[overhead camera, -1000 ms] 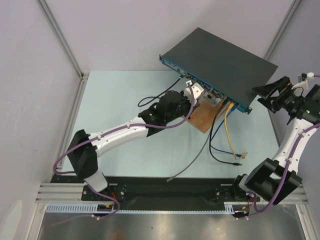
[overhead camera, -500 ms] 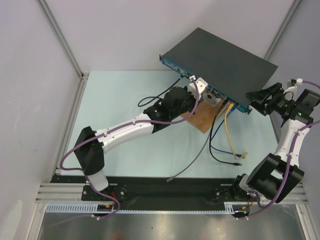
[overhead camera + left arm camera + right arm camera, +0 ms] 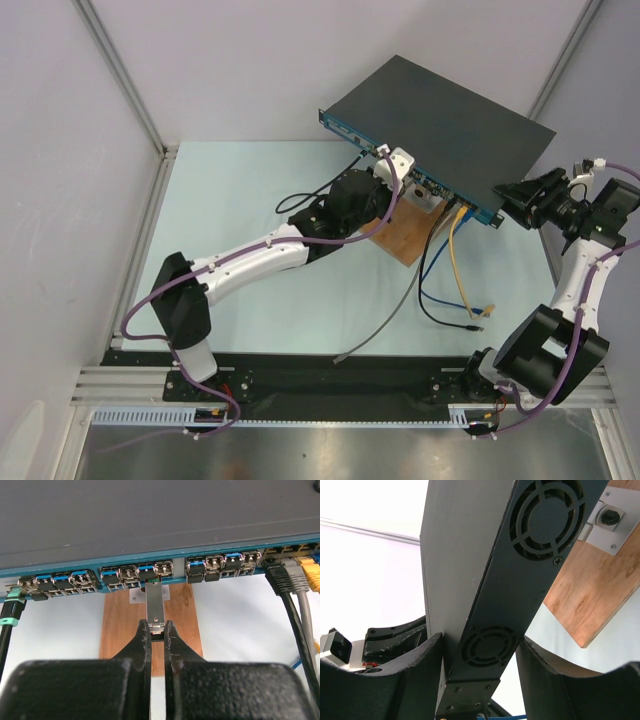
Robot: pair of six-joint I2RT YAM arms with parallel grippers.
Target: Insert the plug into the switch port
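The plug sticks far out of the switch port. My left gripper should slide the plug in, open, and then press on the plug's rear end with closed fingers.
The switch is a flat black box propped up at the back, its blue front face lined with small sockets. My left gripper is shut on the rear end of the plug, a slim silver metal module. Its far tip meets the lower row of sockets near the middle of the face; how deep it sits I cannot tell. From above, the left gripper is right at the switch's front. My right gripper clamps the switch's vented side end, one finger on each flat face, at the right front corner.
A brown wooden board lies under the switch's front. Black, grey and yellow cables are plugged in at the right of the face and trail onto the table. A teal-tipped black cable is plugged in at the far left.
The left gripper has pushed forward with the plug up to the switch's face. The right gripper has swung in and closed around the switch's right front corner.
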